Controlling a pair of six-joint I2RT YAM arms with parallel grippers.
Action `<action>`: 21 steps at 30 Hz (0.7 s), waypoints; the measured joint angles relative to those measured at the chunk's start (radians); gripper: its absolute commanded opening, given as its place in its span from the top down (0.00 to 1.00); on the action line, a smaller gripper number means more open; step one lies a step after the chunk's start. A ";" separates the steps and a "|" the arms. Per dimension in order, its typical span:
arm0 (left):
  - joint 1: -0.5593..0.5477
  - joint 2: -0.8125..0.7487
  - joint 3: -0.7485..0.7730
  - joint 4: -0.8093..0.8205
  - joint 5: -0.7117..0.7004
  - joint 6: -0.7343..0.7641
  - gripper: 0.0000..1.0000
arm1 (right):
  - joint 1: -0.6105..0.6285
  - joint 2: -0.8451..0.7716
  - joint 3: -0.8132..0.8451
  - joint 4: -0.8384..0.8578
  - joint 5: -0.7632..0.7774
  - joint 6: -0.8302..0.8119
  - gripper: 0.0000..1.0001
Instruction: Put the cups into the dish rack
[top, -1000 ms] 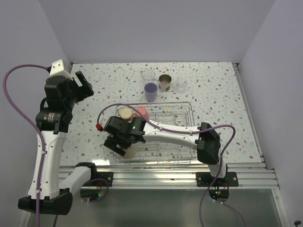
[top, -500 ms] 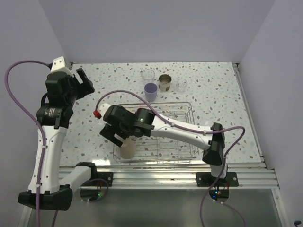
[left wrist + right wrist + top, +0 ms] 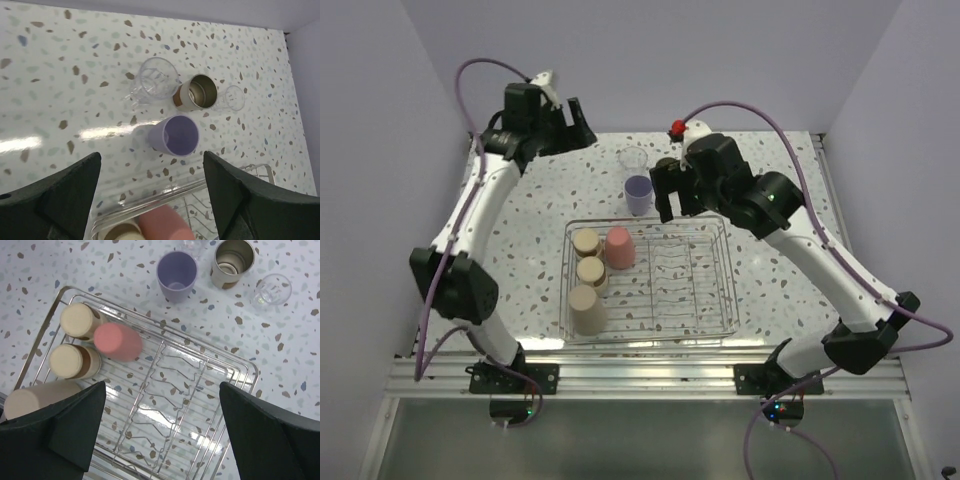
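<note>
Next, my left gripper grabs the cup's rim and hands its base to my right gripper for upside-down loading, as the lavender cup stands with its opening up (image 3: 639, 187).
The dish rack (image 3: 728, 300) sits mid-table. In its left part stand two short brown cups (image 3: 586, 241) (image 3: 590, 270), a red-pink cup (image 3: 619, 246) and the tall tan cup (image 3: 585, 310), all upside down. Behind the rack stand the lavender cup (image 3: 638, 193) and a clear cup (image 3: 633, 159). My left gripper (image 3: 570, 122) is open and empty, high over the back left. My right gripper (image 3: 676, 196) is open and empty above the rack's far edge. The right wrist view shows the rack (image 3: 170, 390), the lavender cup (image 3: 176, 270), a brown cup (image 3: 231, 260) and a small clear cup (image 3: 271, 289).
The left wrist view shows the clear cup (image 3: 152, 85), brown cup (image 3: 197, 93), small clear cup (image 3: 231, 97) and lavender cup (image 3: 177, 135) grouped close together beyond the rack rim (image 3: 152, 201). Walls close the back and both sides of the table.
My right gripper let go of the tall tan cup in the rack's near left and rose to the rack's far edge. My left arm swung from the left side toward the back.
</note>
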 measured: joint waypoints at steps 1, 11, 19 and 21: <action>-0.025 0.089 0.065 0.005 0.033 -0.003 0.14 | -0.007 -0.023 -0.026 -0.003 -0.002 0.008 0.02; -0.157 0.591 0.419 -0.100 0.163 -0.002 0.21 | -0.021 -0.223 -0.264 -0.026 -0.008 0.096 0.02; -0.201 0.608 0.404 -0.121 0.151 0.028 0.28 | -0.032 -0.257 -0.307 -0.036 0.005 0.102 0.02; -0.211 0.608 0.378 -0.120 0.144 0.037 0.30 | -0.033 -0.257 -0.317 -0.036 0.009 0.102 0.02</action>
